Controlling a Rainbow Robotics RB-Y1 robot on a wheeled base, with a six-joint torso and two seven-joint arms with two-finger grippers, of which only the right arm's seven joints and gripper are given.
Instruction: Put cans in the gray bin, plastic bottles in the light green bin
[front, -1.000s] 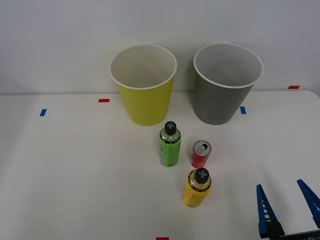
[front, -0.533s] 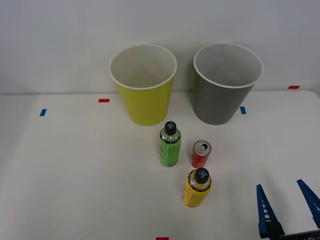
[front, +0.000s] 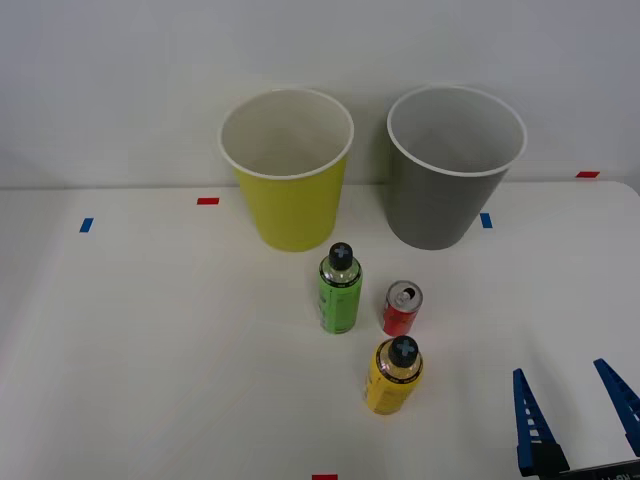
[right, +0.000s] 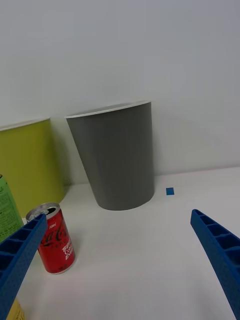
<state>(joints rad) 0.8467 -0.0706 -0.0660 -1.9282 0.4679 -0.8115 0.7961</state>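
I expect the yellow bottle (front: 393, 376) to end up standing inside with its cap up when I drop it in, because the light green bin narrows (front: 295, 228) toward its bottom.
The small red can (front: 402, 308) (right: 54, 243) stands upright mid-table. Left of it stands the green-wrapped bottle (front: 340, 288) (right: 6, 202), and in front of it the yellow-wrapped bottle (front: 394, 376), both black-capped. At the back stand the gray bin (front: 452, 170) (right: 115, 155) on the right and the light green bin (front: 288, 170) (right: 27, 160) on the left. My right gripper (front: 572, 405) (right: 117, 265) hangs open over the table's front right, to the right of the yellow bottle, with nothing between its fingers.
Small red tape marks (front: 208, 201) and blue tape marks (front: 486, 220) (right: 170, 191) dot the white table (front: 150, 350). A pale wall rises just behind the bins. The table's right edge lies close to my gripper.
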